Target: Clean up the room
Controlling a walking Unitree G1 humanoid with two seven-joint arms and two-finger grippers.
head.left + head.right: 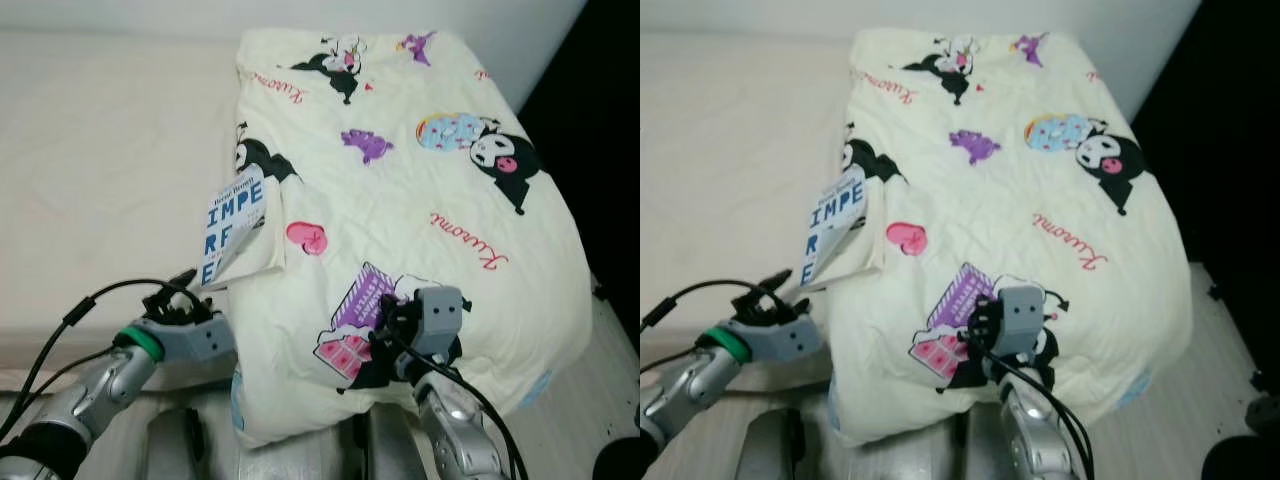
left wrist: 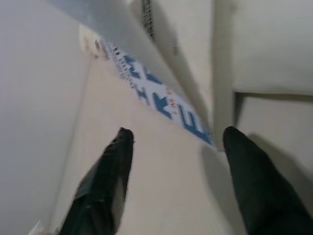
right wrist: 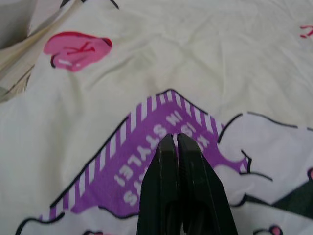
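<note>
The book's cover curls up away from its pages, so the robot can expect the cover to stay spread open when it lifts the book.
A folded cream quilt printed with cartoon figures lies on the bed. A thin book with big blue letters leans against the quilt's left edge, its front cover curling up. My left gripper hovers just below the book, open; in the left wrist view its fingers are spread, with the book's cover right ahead of them. At the quilt's near end, my right gripper is shut, with its tips over the purple striped print and nothing between them.
The pale mattress stretches bare to the left of the quilt. A white wall runs behind the bed. A dark gap lies past the bed's right side, and light floor is at the lower right.
</note>
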